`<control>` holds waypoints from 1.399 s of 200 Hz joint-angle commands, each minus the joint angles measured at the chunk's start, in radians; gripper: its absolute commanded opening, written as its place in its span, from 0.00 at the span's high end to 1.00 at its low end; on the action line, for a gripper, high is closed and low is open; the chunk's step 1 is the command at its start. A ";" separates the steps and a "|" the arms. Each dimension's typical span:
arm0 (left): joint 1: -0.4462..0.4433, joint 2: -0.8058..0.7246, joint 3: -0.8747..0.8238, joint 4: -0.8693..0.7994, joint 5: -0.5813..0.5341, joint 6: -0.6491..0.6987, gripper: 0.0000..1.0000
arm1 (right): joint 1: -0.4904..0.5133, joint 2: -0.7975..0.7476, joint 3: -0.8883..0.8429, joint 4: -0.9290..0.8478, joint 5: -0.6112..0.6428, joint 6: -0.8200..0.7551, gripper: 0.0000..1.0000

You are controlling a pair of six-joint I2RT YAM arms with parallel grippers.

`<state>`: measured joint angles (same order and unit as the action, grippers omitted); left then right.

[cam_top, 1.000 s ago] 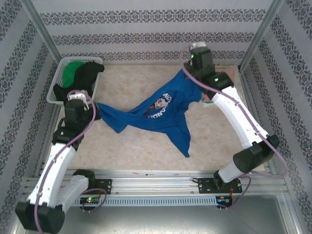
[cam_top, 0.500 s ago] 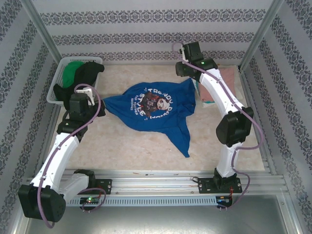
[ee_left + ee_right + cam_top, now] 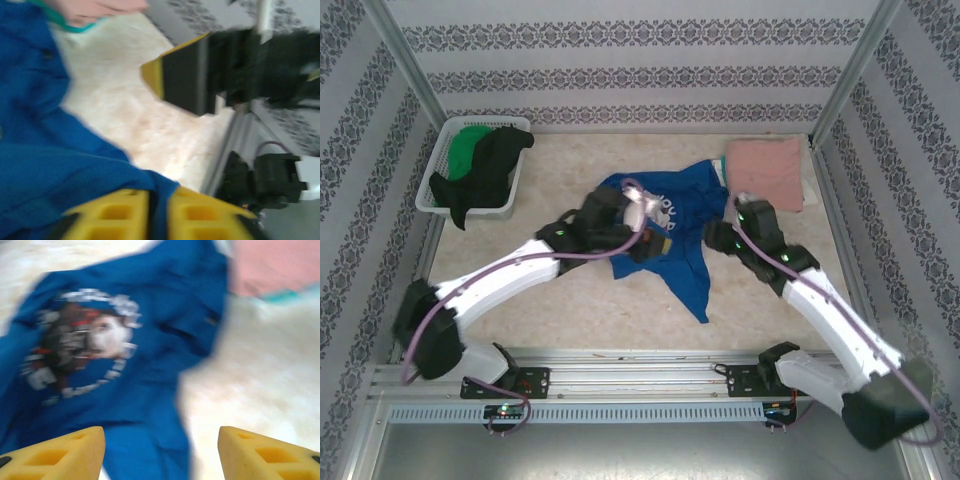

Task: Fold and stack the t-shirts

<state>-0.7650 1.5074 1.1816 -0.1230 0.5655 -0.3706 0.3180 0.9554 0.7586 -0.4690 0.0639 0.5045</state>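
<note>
The royal-blue t-shirt lies bunched near the salmon-pink t-shirt, so the robot's left gripper needs to pull the cloth toward the basket to spread it out before folding.
The royal-blue t-shirt lies bunched in the middle of the table, one narrow part trailing toward the near edge. Its chest print faces up in the right wrist view. My left gripper reaches across from the left and is shut on a fold of the blue cloth. My right gripper hovers open just right of the shirt, its yellow fingers wide apart over the shirt's edge. The salmon-pink t-shirt lies folded at the back right. Green and black shirts sit in the basket.
The white slatted basket stands at the back left. Metal frame posts and patterned walls close in the table on three sides. Bare tabletop shows in front of the blue shirt.
My left arm has swung from the left side to the table's middle, dragging the shirt's edge with it. My right gripper has let go and drawn back from the far right. The shirt has collapsed.
</note>
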 commanded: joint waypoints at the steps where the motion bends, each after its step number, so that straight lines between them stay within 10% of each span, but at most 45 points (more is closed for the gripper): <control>1: -0.020 0.081 0.092 0.096 0.155 0.018 0.42 | -0.111 -0.190 -0.070 -0.018 0.039 0.114 0.37; 43: 0.031 0.062 0.153 -0.024 -0.120 0.206 0.01 | -0.157 -0.252 -0.111 -0.054 -0.018 0.109 0.36; 72: 0.114 0.225 0.308 -0.127 -0.400 0.336 0.00 | -0.129 -0.170 -0.141 0.046 -0.083 0.137 0.36; 97: 0.140 0.579 0.713 -0.328 -0.563 0.482 0.00 | -0.050 -0.067 -0.136 0.095 -0.051 0.152 0.34; 141: 0.156 1.204 1.538 -0.613 -0.542 0.643 0.01 | 0.007 0.013 -0.157 0.147 -0.030 0.184 0.33; 200: 0.162 1.328 1.518 -0.394 -0.552 0.665 0.12 | 0.006 -0.036 -0.191 0.120 -0.024 0.178 0.33; 280: 0.185 1.298 1.524 -0.419 -0.554 0.628 0.82 | 0.013 -0.063 -0.197 0.121 -0.029 0.180 0.34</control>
<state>-0.6003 2.8254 2.6904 -0.5243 0.0212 0.2680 0.3191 0.8925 0.5716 -0.3504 0.0185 0.6754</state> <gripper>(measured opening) 0.251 0.667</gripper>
